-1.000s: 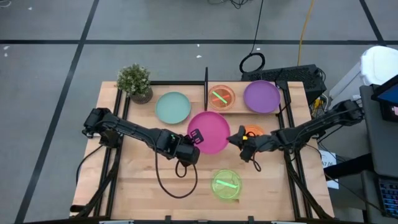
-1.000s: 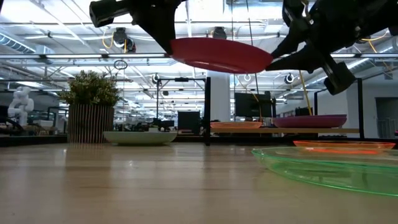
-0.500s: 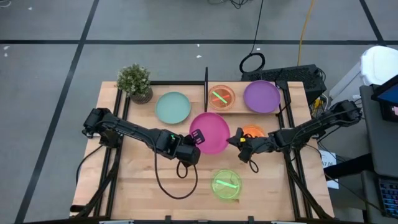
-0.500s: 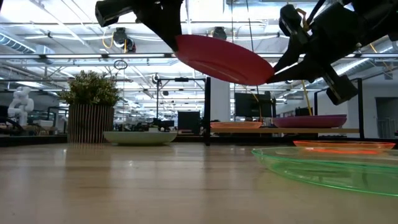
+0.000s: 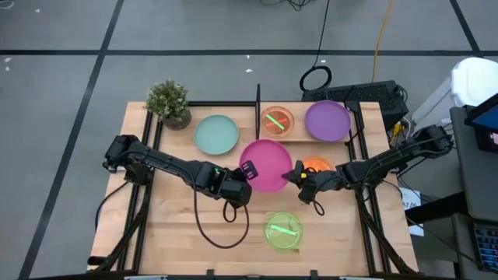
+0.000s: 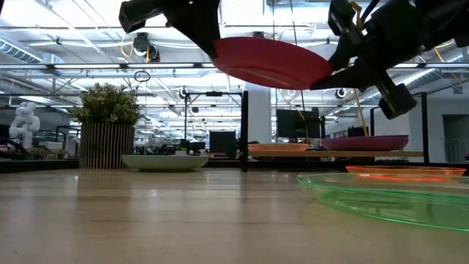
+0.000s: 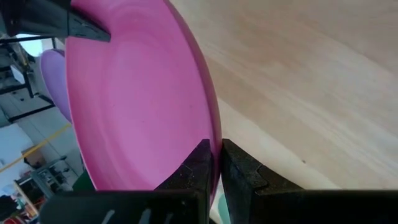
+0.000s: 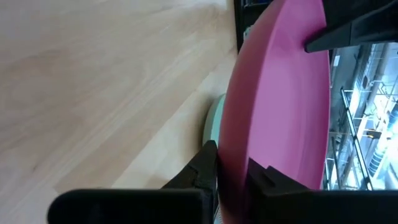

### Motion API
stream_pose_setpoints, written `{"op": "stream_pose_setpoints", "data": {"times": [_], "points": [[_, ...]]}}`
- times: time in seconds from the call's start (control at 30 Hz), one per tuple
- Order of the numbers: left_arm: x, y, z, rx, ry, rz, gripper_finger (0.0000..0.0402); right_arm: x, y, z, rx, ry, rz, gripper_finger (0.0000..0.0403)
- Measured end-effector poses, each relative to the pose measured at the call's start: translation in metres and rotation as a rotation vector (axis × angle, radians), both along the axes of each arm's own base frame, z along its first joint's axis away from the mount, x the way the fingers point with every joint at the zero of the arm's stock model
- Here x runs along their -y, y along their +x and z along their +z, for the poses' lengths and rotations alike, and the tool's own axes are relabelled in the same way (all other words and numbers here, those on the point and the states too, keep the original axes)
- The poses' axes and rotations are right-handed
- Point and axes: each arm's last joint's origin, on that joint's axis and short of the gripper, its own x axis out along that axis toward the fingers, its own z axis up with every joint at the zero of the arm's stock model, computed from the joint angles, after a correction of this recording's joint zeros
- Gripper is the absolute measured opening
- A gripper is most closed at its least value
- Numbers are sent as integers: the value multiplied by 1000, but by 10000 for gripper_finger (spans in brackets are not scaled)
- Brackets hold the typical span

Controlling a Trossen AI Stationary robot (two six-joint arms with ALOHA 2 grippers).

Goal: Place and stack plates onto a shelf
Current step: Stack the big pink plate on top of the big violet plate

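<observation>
Next, I open my left gripper before my right gripper stacks the plates, because both grippers are pinching the magenta plate, and the purple plate is closer to my right gripper.
The magenta plate hangs in the air above the table's middle, held between both arms; in the low view the magenta plate is nearly level, well above the wood. My left gripper is shut on its left rim, my right gripper on its right rim. The shelf lies at the far edge with its black panel; a purple plate and an orange plate with a green strip in it rest on it. My left gripper pinches the magenta plate's left rim between its two fingers, one on each face, coming at a downward slant from the table's left. The plate is lifted clear. My right gripper pinches the opposite, right rim the same way, coming from the table's right.
A pale teal plate lies flat left of the black panel, beside a potted plant. An orange plate lies under my right arm. A green plate lies near the near edge. A black cable hangs in a loop from my left arm, above the table.
The magenta plate tipped with its right rim down, then came partly back, and its left rim now stands a little higher. It has shifted slightly toward the table's right. My right gripper sank with the right rim.
</observation>
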Motion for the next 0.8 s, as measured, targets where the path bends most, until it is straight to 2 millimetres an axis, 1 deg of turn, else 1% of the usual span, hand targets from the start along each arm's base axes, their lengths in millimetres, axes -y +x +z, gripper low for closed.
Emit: {"op": "stream_pose_setpoints", "data": {"times": [0.2, 0.3, 0.4, 0.5, 0.67, 0.8], "points": [[-1, 1, 1, 24, 0, 34, 26, 0, 0, -1, -5, -3, 0, 8], [-1, 2, 1, 46, 7, 51, 42, 0, 0, -1, -5, 0, -3, 8], [-2, 3, 2, 79, 11, 83, 84, 0, -1, -1, -6, 4, -8, 8], [-3, 4, 3, 108, -6, 119, 142, 1, -1, -1, -3, 10, -18, 8], [-8, 6, 4, 168, -76, 231, 240, 1, -1, -1, 8, 15, -39, 8], [-11, 6, 4, 182, -105, 281, 299, 2, 0, 2, 44, 10, -83, 8]]}}
